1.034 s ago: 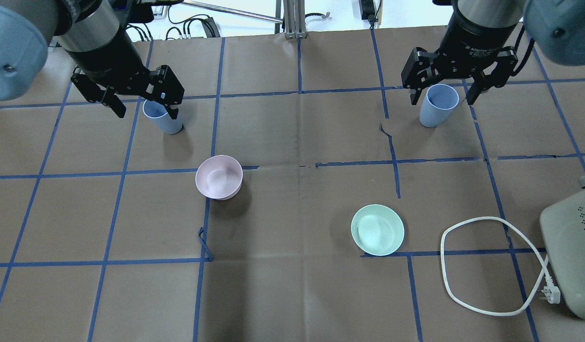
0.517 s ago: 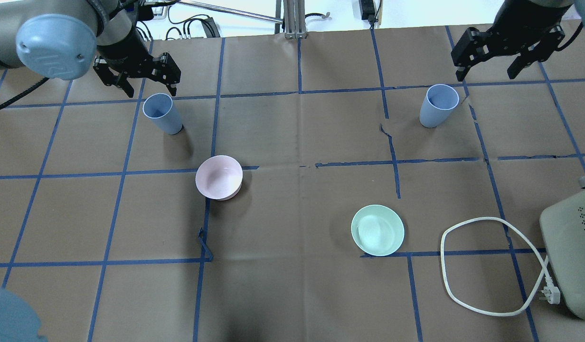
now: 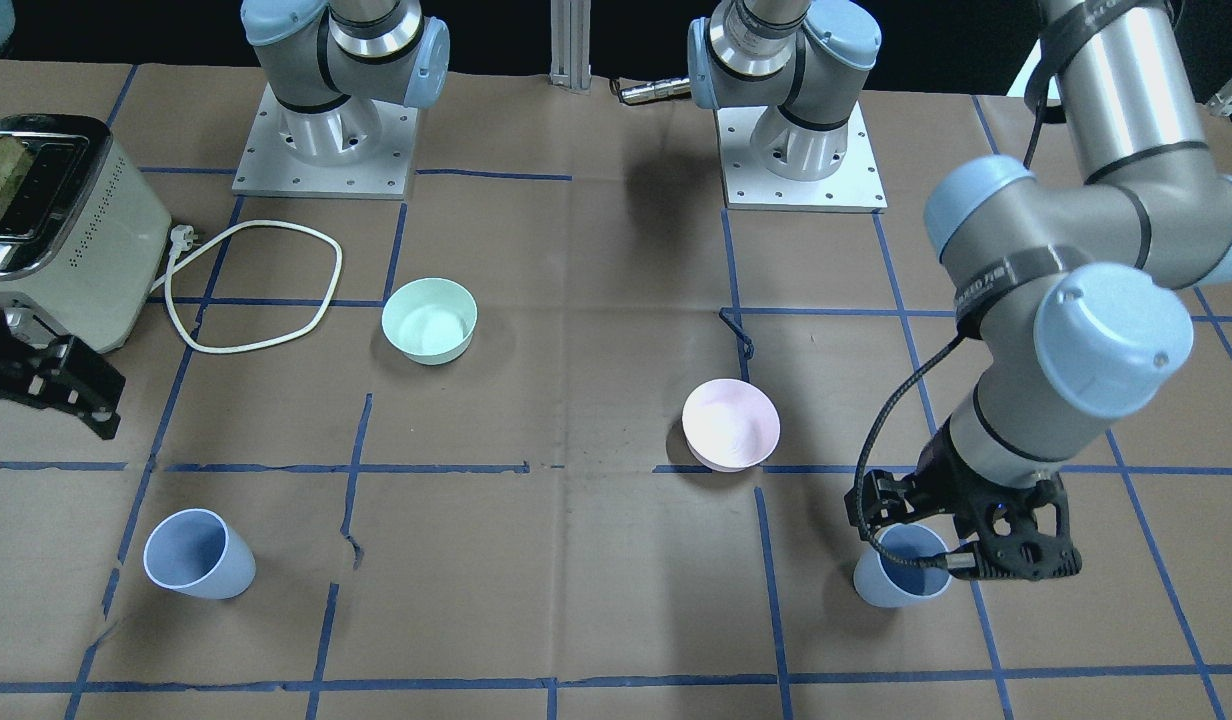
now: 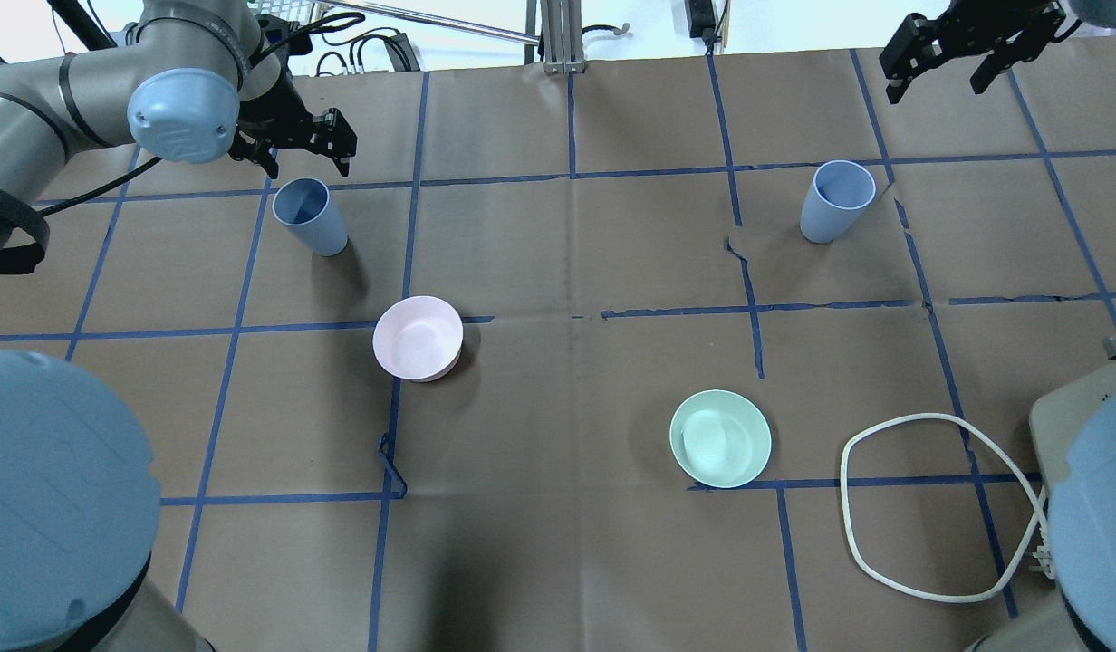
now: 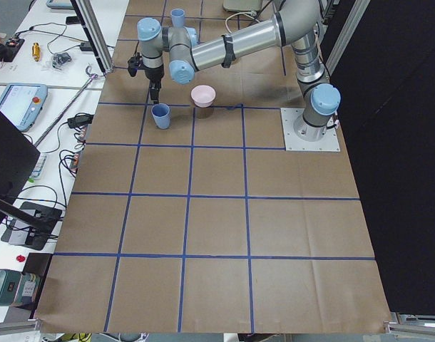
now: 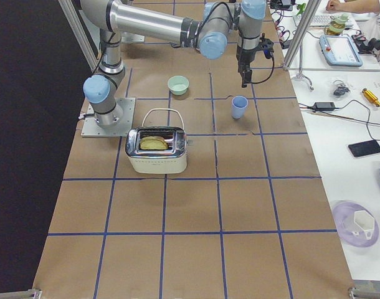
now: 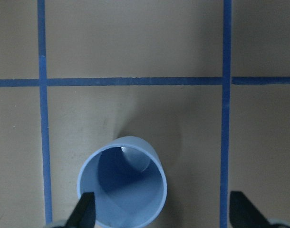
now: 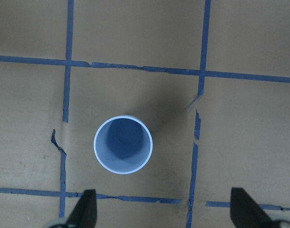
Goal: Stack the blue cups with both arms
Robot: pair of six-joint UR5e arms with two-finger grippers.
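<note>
I expect the upper cup to sink only partway in when I lower it, since the blue cups are the same size and have gently tapering walls (image 3: 229, 571).
One pale blue cup (image 4: 309, 215) stands upright at the far left; it also shows in the front view (image 3: 901, 580) and in the left wrist view (image 7: 122, 183). My left gripper (image 4: 295, 145) is open and empty, just above and beyond this cup, and its left fingertip (image 7: 85, 211) overlaps the rim. The other blue cup (image 4: 836, 201) stands upright at the far right and shows in the right wrist view (image 8: 122, 145). My right gripper (image 4: 975, 45) is open and empty, higher up and beyond that cup.
A pink bowl (image 4: 418, 338) sits left of centre. A mint-green bowl (image 4: 720, 438) sits right of centre. A toaster (image 3: 56, 230) with a looped white cable (image 4: 929, 507) stands at the near right. Blue tape lines grid the brown table cover.
In the overhead view both open grippers have shifted from over the cups toward the table's far edge and look smaller. Both cups stand where they were.
</note>
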